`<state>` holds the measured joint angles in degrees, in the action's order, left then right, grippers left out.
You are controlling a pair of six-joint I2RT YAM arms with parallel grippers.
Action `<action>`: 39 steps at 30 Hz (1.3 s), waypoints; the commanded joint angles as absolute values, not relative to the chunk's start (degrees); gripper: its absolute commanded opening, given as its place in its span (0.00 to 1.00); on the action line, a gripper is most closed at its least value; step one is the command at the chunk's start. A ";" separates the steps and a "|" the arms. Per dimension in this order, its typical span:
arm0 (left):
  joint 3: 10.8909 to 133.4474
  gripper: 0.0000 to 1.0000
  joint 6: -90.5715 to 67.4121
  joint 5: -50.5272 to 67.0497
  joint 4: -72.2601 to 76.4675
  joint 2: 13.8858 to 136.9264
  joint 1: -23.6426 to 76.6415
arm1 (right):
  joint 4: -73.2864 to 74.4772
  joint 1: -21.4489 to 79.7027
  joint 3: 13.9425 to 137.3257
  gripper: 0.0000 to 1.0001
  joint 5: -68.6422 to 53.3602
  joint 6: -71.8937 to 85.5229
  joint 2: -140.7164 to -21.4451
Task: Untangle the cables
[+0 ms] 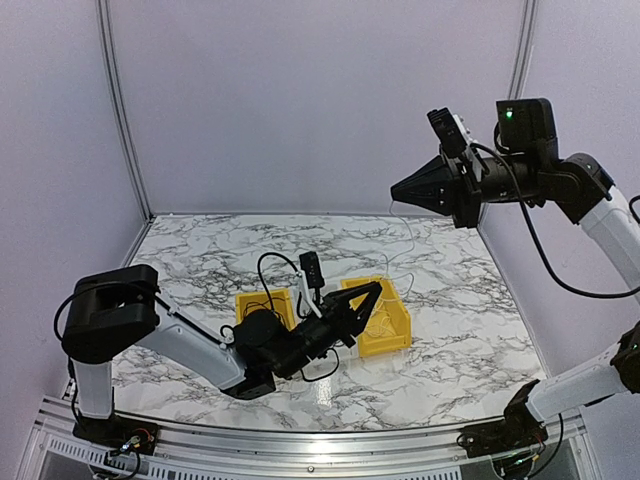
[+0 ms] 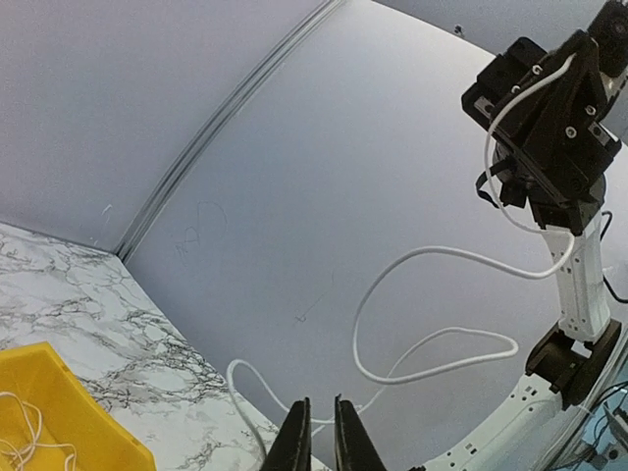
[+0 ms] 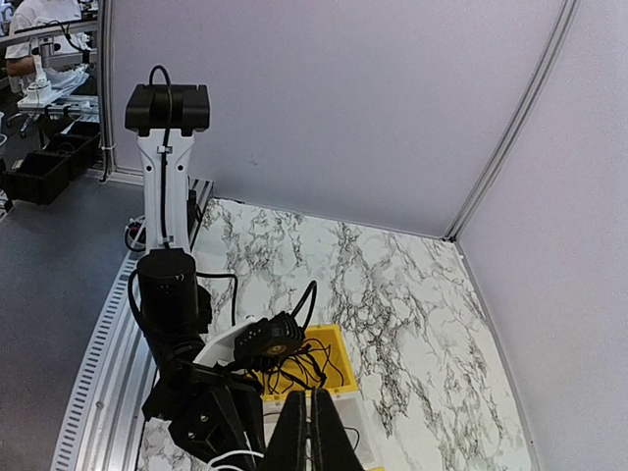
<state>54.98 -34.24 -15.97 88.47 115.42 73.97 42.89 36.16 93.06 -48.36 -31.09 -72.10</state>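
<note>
The white cable (image 2: 245,412) hangs down in loose loops (image 2: 355,339) below my right gripper. Next, my left gripper opens and then grips the cable again, before my right gripper lifts the loops straight.
A pale white cable (image 2: 442,250) hangs in loose loops in the air. It runs up to my right gripper (image 1: 397,190), which is raised high at the back right and shut on it. In the left wrist view the same cable crosses the narrow gap at the tips of my left gripper (image 2: 322,400); whether they pinch it does not show. My left gripper (image 1: 373,292) hovers low over the right yellow bin (image 1: 385,330). A tangle of thin black cables (image 3: 306,361) lies in the left yellow bin (image 1: 250,300). My right fingers (image 3: 294,432) are pressed together.
The two yellow bins stand side by side mid-table on the marble top (image 1: 450,300). More thin white cable (image 2: 22,432) lies in the bin under my left wrist. Grey walls close the back and both sides. The left arm's body (image 3: 172,294) stretches across the near table.
</note>
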 commanded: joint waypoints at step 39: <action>54.97 0.57 -33.90 -14.07 92.52 116.18 73.40 | 42.86 36.62 97.97 0.00 -47.83 -31.07 -73.30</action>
<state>53.23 -34.70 -15.40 89.25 117.30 73.45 43.88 36.16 98.10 -47.09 -31.53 -73.28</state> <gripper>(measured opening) 0.581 0.007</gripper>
